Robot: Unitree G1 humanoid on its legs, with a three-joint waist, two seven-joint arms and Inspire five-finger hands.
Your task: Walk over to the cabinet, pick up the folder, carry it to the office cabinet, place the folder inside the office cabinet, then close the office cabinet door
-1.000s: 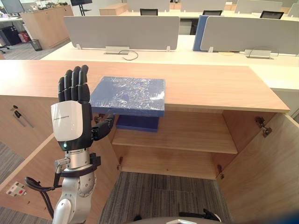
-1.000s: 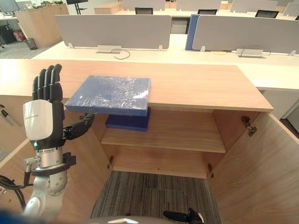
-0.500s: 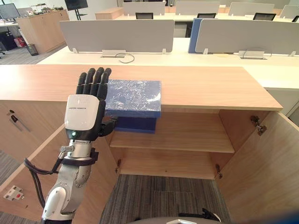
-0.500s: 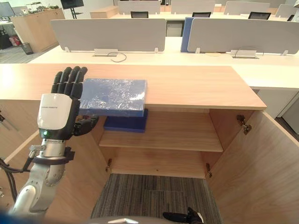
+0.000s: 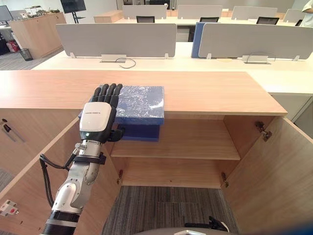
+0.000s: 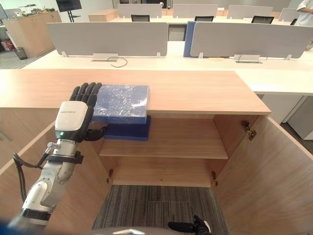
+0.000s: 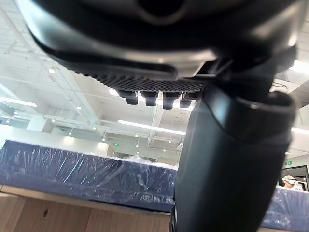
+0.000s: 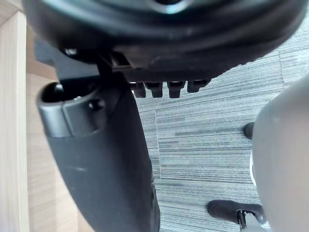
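Note:
The folder's overhanging near edge [image 5: 141, 120] runs in a straight line. I therefore expect the blue folder [image 5: 141, 100] to stay flat when I lift it by that edge.
A blue folder [image 5: 139, 103] wrapped in clear plastic lies flat on the wooden cabinet top [image 5: 215, 93], its near edge overhanging the open cabinet. My left hand [image 5: 98, 120] is raised at the folder's left side, open. Its straight fingers reach over the folder's left corner and its thumb [image 5: 117, 132] sticks out below the overhanging edge. In the left wrist view the folder's edge [image 7: 87, 174] shows past the fingers. My right hand [image 8: 106, 159] hangs open over the grey carpet.
Both cabinet doors stand open, the left door [image 5: 29, 171] and the right door [image 5: 279, 181]. A dark blue flat thing [image 5: 142, 133] lies at the left end of the inner shelf [image 5: 195, 142]. Desks with grey dividers [image 5: 117, 36] stand behind.
My left hand has moved forward and right, from beside the folder to its left corner, with the fingers over it. The camera has also shifted.

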